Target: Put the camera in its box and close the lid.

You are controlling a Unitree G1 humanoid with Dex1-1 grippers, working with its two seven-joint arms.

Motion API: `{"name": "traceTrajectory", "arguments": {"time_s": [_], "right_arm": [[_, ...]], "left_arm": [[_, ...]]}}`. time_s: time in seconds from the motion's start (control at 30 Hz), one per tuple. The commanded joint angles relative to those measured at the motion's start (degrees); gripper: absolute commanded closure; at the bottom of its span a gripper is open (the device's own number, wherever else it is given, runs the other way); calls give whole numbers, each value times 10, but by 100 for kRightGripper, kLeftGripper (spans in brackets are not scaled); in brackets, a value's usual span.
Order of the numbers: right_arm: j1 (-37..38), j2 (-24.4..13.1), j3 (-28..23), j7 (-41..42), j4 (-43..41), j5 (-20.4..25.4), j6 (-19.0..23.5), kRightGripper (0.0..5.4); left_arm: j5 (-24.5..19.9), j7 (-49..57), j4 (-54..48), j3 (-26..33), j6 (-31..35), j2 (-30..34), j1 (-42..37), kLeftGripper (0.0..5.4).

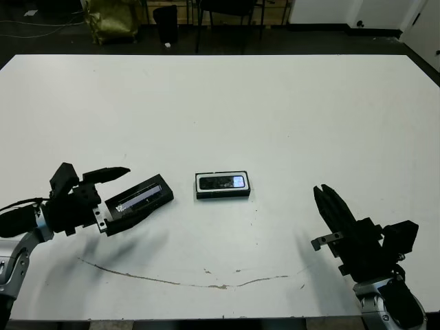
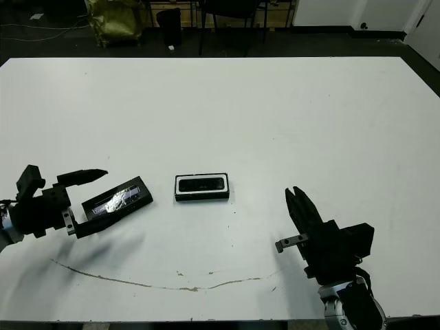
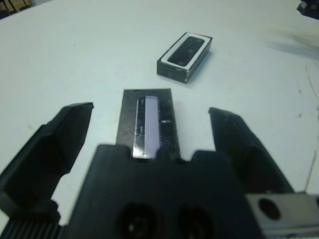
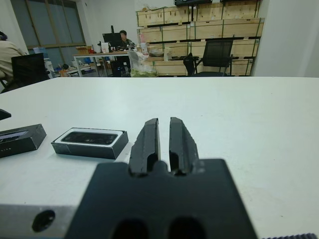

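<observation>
My gripper will lower the lid (image 1: 141, 202) onto the box, and the lid should cover the white lining completely, because the lid's black outline matches the box's outer rim (image 1: 223, 185).
The box (image 1: 223, 194) sits mid-table, black walls with a white lining, and the phone (image 1: 221, 182) lies flat inside it. To its left the lid (image 1: 141, 197) rests on the table, its shiny strip facing up. My left gripper (image 1: 118, 199) is open, and its fingers (image 3: 67, 129) stand wide apart on either side of the lid's near end without pressing it. Off to the box's right and nearer the front edge, my right gripper (image 1: 320, 190) is shut with nothing in it. The right wrist view shows its fingers (image 4: 149, 137) close together with a narrow gap between them, and the box (image 4: 89, 148) beyond.
A thin dark scuff line (image 1: 172, 280) runs along the table near the front edge. Chairs and a yellow bag (image 1: 110, 17) stand on the floor beyond the far edge. A person (image 4: 123, 37) sits at a desk far behind the table.
</observation>
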Motion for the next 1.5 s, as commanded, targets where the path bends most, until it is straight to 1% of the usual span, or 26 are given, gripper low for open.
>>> {"name": "traceTrajectory", "arguments": {"time_s": [0.03,0.13,0.2,0.3,0.4,0.5,0.67,0.83,0.9,0.97,1.03,1.17,1.37,1.43,1.5], "right_arm": [[10,-9,2,-8,-6,-6,18,540],[11,-8,2,-11,-9,-2,26,540],[11,-8,2,-8,-5,0,20,540],[12,-8,2,-6,-5,4,21,540],[9,-9,0,3,6,5,7,540],[13,-8,2,-7,-8,5,26,540],[10,-7,1,5,5,9,6,540],[13,-11,1,2,-1,7,13,540],[14,-12,1,0,-7,8,20,540],[13,-12,0,4,-4,17,19,540],[15,-11,1,0,-5,16,21,540],[16,-11,2,-2,-7,12,19,540],[16,-14,0,-6,-10,10,27,540],[14,-15,-1,-1,-4,12,19,540],[12,-15,-2,0,0,12,16,540]], "left_arm": [[5,-17,25,-5,3,0,-6,1],[15,-27,45,-9,-9,3,-12,1],[29,-27,56,-11,-28,4,-15,1],[34,-26,69,-12,-21,4,-17,1],[41,-31,87,-13,-31,3,-22,1],[50,-31,105,-15,-42,2,-27,1],[53,-32,130,-14,-47,-2,-32,1],[57,-36,154,-17,-48,-3,-38,1],[63,-38,164,-19,-66,-5,-40,1],[58,-43,170,-20,-55,-7,-43,1],[57,-49,175,-22,-55,-9,-45,1],[70,-44,169,-32,-54,-8,-43,1],[47,-73,162,-40,-8,-9,-47,1],[47,-72,154,-42,-5,-8,-45,1],[45,-77,146,-42,3,-5,-44,23]]}}
